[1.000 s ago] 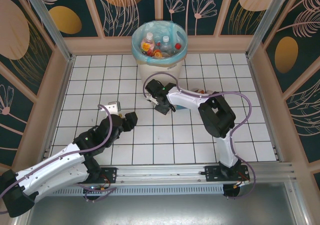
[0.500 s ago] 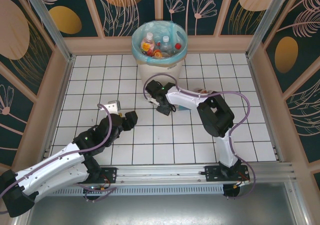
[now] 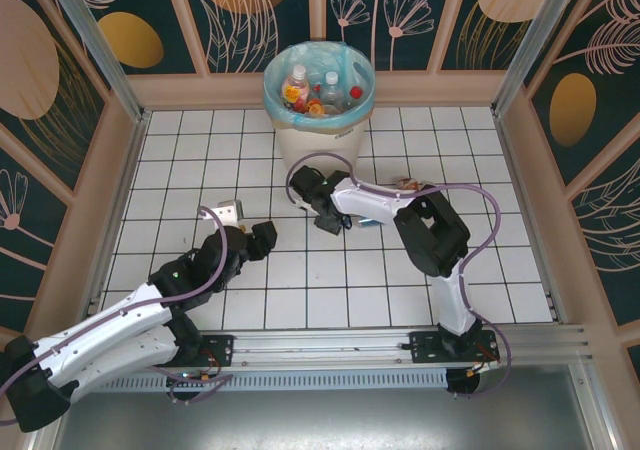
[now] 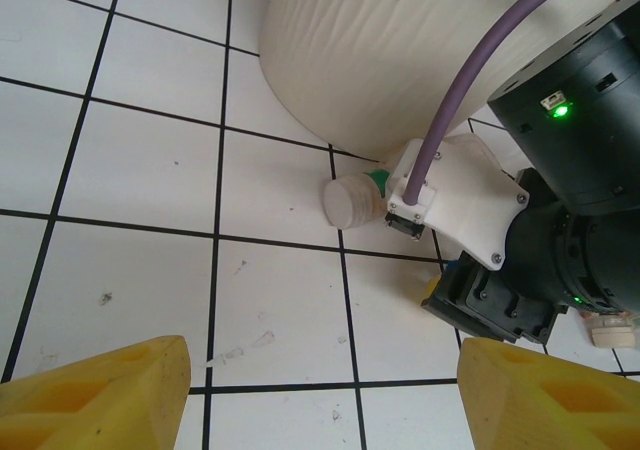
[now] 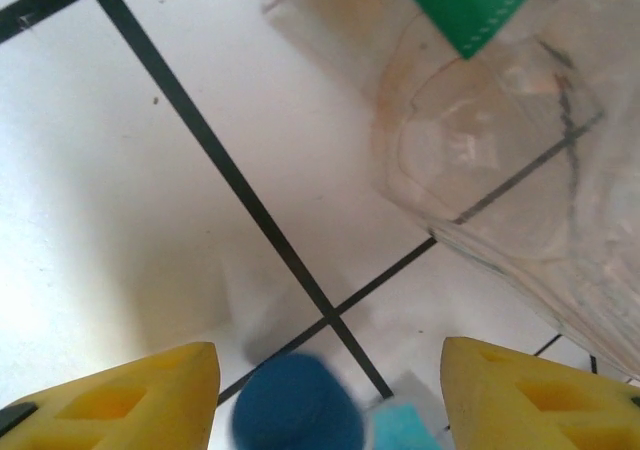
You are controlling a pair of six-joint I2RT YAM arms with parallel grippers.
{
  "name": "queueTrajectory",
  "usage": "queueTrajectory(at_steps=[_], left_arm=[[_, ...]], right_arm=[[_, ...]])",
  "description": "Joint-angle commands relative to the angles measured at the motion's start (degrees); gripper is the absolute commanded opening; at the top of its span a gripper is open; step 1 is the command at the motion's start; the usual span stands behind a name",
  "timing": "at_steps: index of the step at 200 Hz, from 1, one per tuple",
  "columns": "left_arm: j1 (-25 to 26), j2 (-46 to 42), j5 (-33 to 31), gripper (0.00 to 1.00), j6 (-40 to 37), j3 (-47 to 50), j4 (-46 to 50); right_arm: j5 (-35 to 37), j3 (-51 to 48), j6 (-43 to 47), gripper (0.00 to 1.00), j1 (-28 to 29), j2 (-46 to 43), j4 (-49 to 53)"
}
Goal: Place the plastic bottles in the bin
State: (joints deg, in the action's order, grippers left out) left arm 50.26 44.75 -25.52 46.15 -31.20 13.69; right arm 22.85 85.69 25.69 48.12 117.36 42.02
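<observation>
I need to go across to the clear bottle at its white cap end and take hold of it there, because the clear bottle's wide bottom [image 5: 475,155] is past my right gripper's fingers.
The off-white bin [image 3: 318,130] with its light blue bag stands at the back and holds several bottles [image 3: 322,92]. My right gripper [image 3: 325,215] is low over the tiles in front of it. Its yellow fingers [image 5: 120,400] stand open, and a blurred blue-capped bottle [image 5: 298,410] lies between them, touching neither. A clear bottle with a green label [image 5: 500,180] lies just beyond; its white cap [image 4: 352,202] rests at the bin's foot [image 4: 400,60]. My left gripper [image 4: 325,355] is open and empty, and sits to the left [image 3: 258,238].
The right arm's wrist and cable [image 4: 560,190] crowd the floor in front of the bin. A small brownish bottle [image 3: 405,183] peeks out behind the right forearm. Wooden walls [image 3: 110,180] enclose the tiled floor, with open tiles to the far left and right.
The right gripper's jaws have opened wider and its wrist has shifted slightly to the front, away from the bin's foot. The left arm has barely moved.
</observation>
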Motion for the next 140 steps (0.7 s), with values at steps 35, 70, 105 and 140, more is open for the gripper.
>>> queueTrajectory(at_steps=[35, 70, 105, 140], left_arm=[[-0.1, 0.2, 0.0, 0.72, -0.8, -1.6, -1.0], [-0.1, 1.2, 0.6, 0.72, -1.1, -2.0, -1.7], [0.0, 2.3, 0.9, 0.72, -1.8, -2.5, -2.4], [0.0, 3.4, 1.2, 0.72, -2.2, -2.7, -3.3]], right_arm=[[0.5, -2.1, 1.1, 0.61, 0.0, -3.7, 1.6], [-3.2, -2.7, -0.7, 0.59, 0.0, -4.2, 4.6], [-3.4, -4.9, -3.0, 0.59, 1.1, -7.3, 2.5], [-2.4, -7.0, -1.4, 0.59, 2.9, -11.6, -6.2]])
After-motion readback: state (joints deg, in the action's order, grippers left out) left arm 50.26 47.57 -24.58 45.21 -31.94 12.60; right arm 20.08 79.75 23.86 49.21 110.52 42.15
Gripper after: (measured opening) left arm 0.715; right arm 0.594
